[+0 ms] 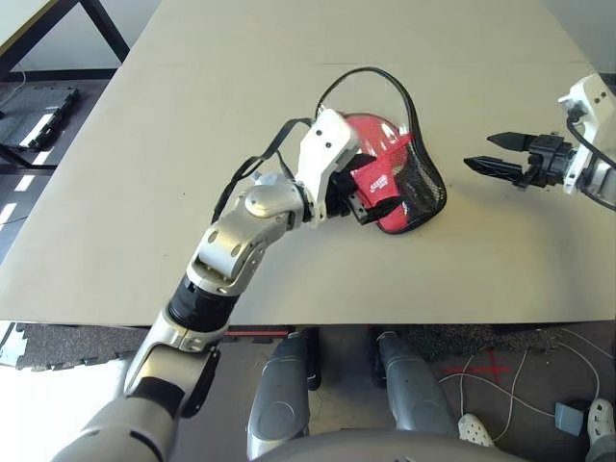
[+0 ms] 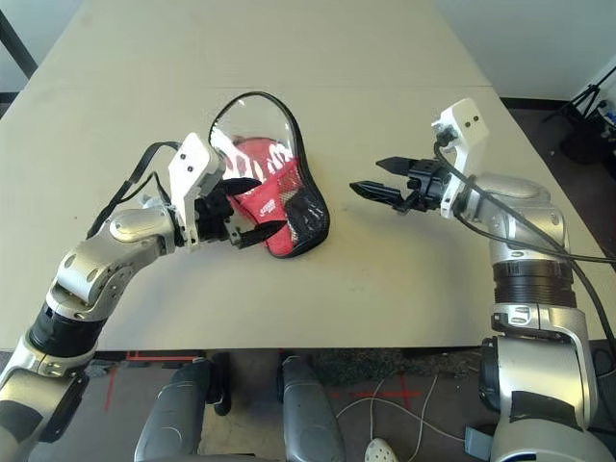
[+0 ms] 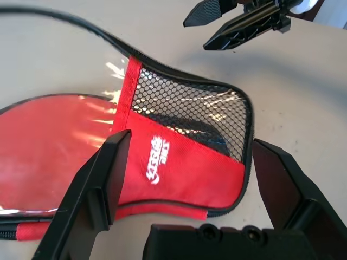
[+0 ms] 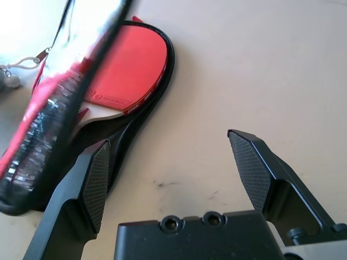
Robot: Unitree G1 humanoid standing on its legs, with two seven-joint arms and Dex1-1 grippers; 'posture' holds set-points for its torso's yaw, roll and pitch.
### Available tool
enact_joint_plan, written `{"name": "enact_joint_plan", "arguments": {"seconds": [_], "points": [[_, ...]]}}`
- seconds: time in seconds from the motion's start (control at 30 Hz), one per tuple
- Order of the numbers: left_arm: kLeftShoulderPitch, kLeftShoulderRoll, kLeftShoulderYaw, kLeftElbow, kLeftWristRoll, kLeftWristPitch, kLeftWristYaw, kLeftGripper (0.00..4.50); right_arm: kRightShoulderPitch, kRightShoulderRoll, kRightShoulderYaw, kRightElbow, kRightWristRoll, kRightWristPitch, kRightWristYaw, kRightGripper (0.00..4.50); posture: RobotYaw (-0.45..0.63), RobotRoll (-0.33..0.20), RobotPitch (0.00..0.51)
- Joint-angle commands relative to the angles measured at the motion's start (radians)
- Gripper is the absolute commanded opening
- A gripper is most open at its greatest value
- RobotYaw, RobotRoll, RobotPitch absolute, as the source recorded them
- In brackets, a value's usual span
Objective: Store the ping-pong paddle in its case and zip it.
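Observation:
The raised clear flap (image 1: 393,85) is still attached at the case's mesh end (image 1: 422,189), so it should settle flat over the paddle now that neither gripper holds it.
The red-and-black case (image 1: 402,185) lies mid-table with its clear, black-piped flap raised in a loop. Inside it rests the ping-pong paddle (image 4: 127,70), its red face and the start of its pale handle showing under the flap. My left gripper (image 2: 258,208) is open, its fingers (image 3: 103,179) straddling the case's narrow end by the white logo and mesh pocket (image 3: 190,108) without squeezing it. My right gripper (image 2: 366,176) hangs open to the right of the case, a short gap from its rounded edge, with nothing between its fingertips.
The beige table (image 1: 192,115) has bare surface on most sides of the case. A small grey plush toy on a white cord (image 4: 10,80) lies just beside the case. The table's front edge runs close below my left elbow.

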Motion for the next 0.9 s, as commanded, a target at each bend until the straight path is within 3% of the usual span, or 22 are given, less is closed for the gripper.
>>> {"name": "enact_joint_plan", "arguments": {"seconds": [0.03, 0.27, 0.43, 0.63, 0.9], "points": [[0.016, 0.032, 0.026, -0.018, 0.001, -0.001, -0.026, 4.50, -0.016, -0.001, -0.014, 0.074, 0.013, 0.014, 0.036, 4.47, 0.09, 0.000, 0.228], [0.015, 0.105, 0.069, -0.067, -0.033, 0.030, -0.078, 4.50, -0.066, -0.009, 0.027, 0.153, 0.026, 0.171, 0.127, 4.47, 0.10, 0.000, 0.232], [0.013, 0.187, 0.112, -0.099, -0.059, 0.056, -0.129, 4.50, -0.047, 0.004, 0.070, 0.102, 0.029, 0.289, 0.168, 4.47, 0.11, 0.000, 0.237], [0.023, 0.305, 0.181, -0.120, -0.087, 0.081, -0.184, 4.50, -0.006, 0.066, 0.085, 0.061, 0.016, 0.325, 0.114, 4.47, 0.13, 0.000, 0.242], [0.032, 0.365, 0.218, -0.159, -0.128, 0.123, -0.215, 4.50, 0.004, 0.148, 0.097, 0.034, 0.019, 0.356, 0.046, 4.47, 0.14, 0.000, 0.248]]}}
